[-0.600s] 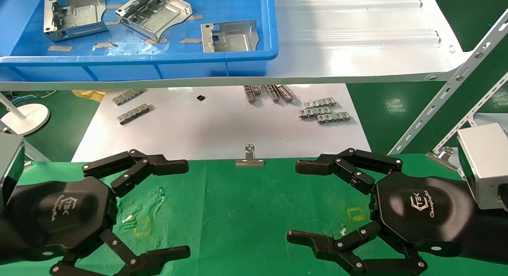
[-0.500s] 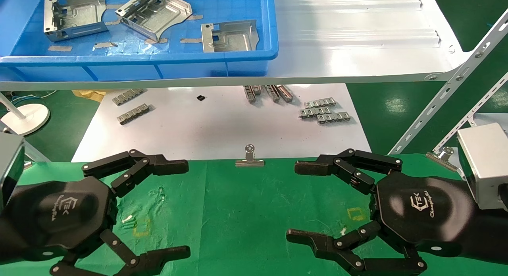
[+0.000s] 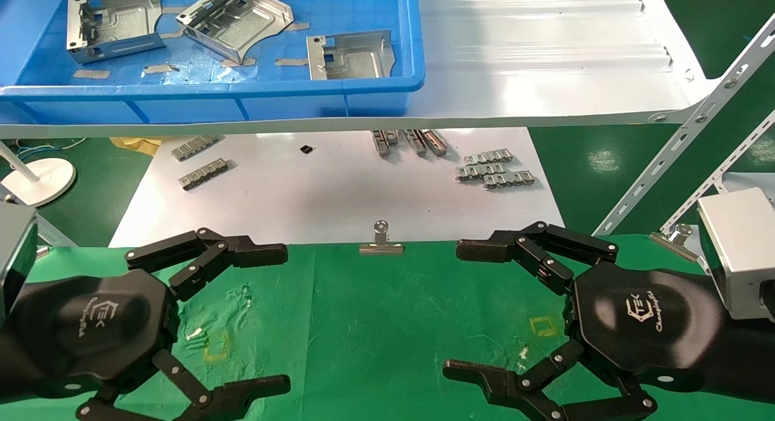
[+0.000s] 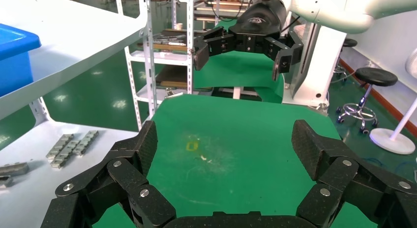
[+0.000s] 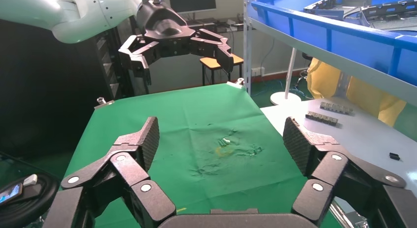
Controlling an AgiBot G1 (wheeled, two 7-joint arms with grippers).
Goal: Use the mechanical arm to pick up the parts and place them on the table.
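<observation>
My gripper is about to lift the tilted sheet-metal part (image 3: 237, 22), and with flat grey patches (image 3: 240, 62) dotting the bin's bottom around it, I should expect more patches hidden underneath.
Three silvery sheet-metal parts lie in a blue bin on the white shelf at the far left: one (image 3: 114, 22), one tilted (image 3: 236, 18), one (image 3: 350, 56). Both also show in the right wrist view (image 5: 344, 4). The green cloth table (image 3: 375, 324) lies in front, with nothing on it but the yellow marks. My left gripper (image 3: 275, 319) hovers open and empty over its left side, also in its own wrist view (image 4: 226, 144). My right gripper (image 3: 461, 310) hovers open and empty over the right side (image 5: 219, 137). The two hands face each other.
The blue bin (image 3: 387, 82) sits on the glossy white shelf (image 3: 545, 76), above and beyond the table. Small grey toothed strips (image 3: 493, 169) lie on a white sheet below the shelf. A binder clip (image 3: 381, 242) holds the cloth's far edge. Slotted shelf braces (image 3: 684, 136) stand at the right.
The right gripper's fingers have spread slightly and shifted a little to the right. The left gripper and the parts have not moved.
</observation>
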